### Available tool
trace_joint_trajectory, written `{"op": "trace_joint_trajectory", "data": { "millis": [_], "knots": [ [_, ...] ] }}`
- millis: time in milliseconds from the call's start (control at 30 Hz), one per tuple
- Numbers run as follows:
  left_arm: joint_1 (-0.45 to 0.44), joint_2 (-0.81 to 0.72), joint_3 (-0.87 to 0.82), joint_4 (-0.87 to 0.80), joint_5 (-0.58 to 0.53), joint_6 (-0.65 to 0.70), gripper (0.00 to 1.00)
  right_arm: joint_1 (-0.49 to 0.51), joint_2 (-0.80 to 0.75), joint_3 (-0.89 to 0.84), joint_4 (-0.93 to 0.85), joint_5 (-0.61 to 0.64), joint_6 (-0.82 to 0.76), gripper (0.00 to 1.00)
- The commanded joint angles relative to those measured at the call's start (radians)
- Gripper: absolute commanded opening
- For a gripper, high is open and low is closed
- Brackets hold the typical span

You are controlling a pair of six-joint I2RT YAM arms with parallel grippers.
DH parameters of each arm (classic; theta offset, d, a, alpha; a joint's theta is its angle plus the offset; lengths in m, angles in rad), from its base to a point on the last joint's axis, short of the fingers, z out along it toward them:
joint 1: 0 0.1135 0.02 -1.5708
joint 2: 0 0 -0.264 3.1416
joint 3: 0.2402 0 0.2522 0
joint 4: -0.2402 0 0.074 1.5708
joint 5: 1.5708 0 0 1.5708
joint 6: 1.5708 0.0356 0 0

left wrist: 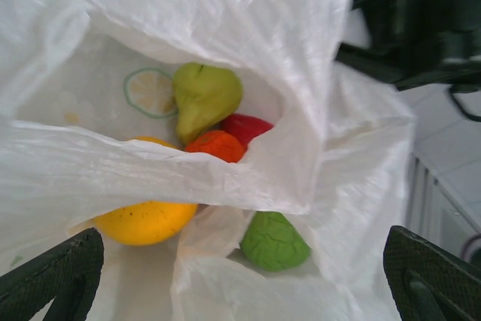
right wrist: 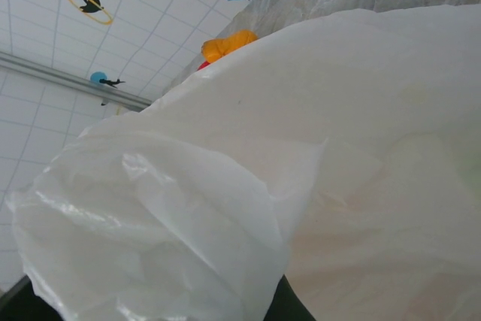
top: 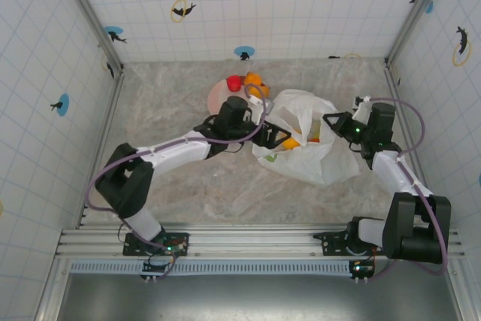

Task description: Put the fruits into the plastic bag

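Note:
The plate leaves space for a finger (top: pixel 222 91) beside the red fruit, so I should keep my open left gripper going there and close it around the red fruit (top: pixel 234 83).
The white plastic bag (top: pixel 308 148) lies mid-table with its mouth facing left. My left gripper (top: pixel 274 139) hangs open at that mouth, holding nothing. In the left wrist view its dark fingers (left wrist: pixel 52 276) flank the opening. Inside lie a green pear (left wrist: pixel 203 99), a red fruit (left wrist: pixel 244 127), an orange one (left wrist: pixel 216 144), a yellow one (left wrist: pixel 146 219) and a crinkled green one (left wrist: pixel 274 242). My right gripper (top: pixel 331 124) is shut on the bag's right edge, with film (right wrist: pixel 225 208) draped over it. A red fruit (top: pixel 234 82) and two orange fruits (top: pixel 255 80) sit on the plate behind.
The pale pinkish plate (top: pixel 218 99) lies just behind my left arm, near the back wall. Tiled walls close in the marble tabletop (top: pixel 180 178) on three sides. The right arm's black body (left wrist: pixel 421 28) looms beyond the bag in the left wrist view.

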State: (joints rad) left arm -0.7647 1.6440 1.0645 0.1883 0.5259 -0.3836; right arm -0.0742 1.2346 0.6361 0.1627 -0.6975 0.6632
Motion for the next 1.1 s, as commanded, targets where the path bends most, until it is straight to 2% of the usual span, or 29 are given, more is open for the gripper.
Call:
{"op": "trace_joint_trajectory", "data": {
  "millis": [0, 100, 167, 200, 267, 367, 467, 700, 1067],
  "knots": [
    [0.057, -0.089, -0.039, 0.001, 0.124, 0.055, 0.98, -0.006, 0.017, -0.013, 0.0, -0.021, -0.014, 0.01],
    [0.127, -0.153, -0.075, 0.004, 0.115, 0.052, 0.98, -0.006, 0.02, -0.012, 0.0, -0.023, -0.014, 0.01],
    [0.181, -0.189, -0.105, 0.02, 0.06, 0.03, 0.98, -0.006, 0.019, -0.015, 0.0, -0.022, -0.014, 0.01],
    [0.201, -0.199, -0.115, 0.026, 0.008, 0.012, 0.98, -0.006, 0.019, -0.018, 0.0, -0.022, -0.016, 0.01],
    [0.236, -0.205, -0.118, 0.013, -0.187, -0.034, 0.98, -0.006, 0.019, -0.021, 0.003, -0.02, -0.014, 0.01],
    [0.258, -0.165, -0.097, -0.017, -0.422, -0.037, 0.98, -0.006, 0.022, -0.024, 0.013, -0.027, -0.002, 0.01],
    [0.285, -0.073, -0.016, -0.061, -0.536, -0.046, 0.98, -0.004, 0.019, -0.02, 0.014, -0.028, 0.001, 0.01],
    [0.315, 0.165, 0.171, -0.093, -0.577, -0.049, 0.97, -0.002, 0.021, -0.013, 0.02, -0.027, 0.005, 0.01],
    [0.329, 0.476, 0.464, -0.159, -0.564, -0.043, 0.97, -0.003, 0.039, -0.016, 0.031, -0.037, 0.006, 0.01]
  ]
}}
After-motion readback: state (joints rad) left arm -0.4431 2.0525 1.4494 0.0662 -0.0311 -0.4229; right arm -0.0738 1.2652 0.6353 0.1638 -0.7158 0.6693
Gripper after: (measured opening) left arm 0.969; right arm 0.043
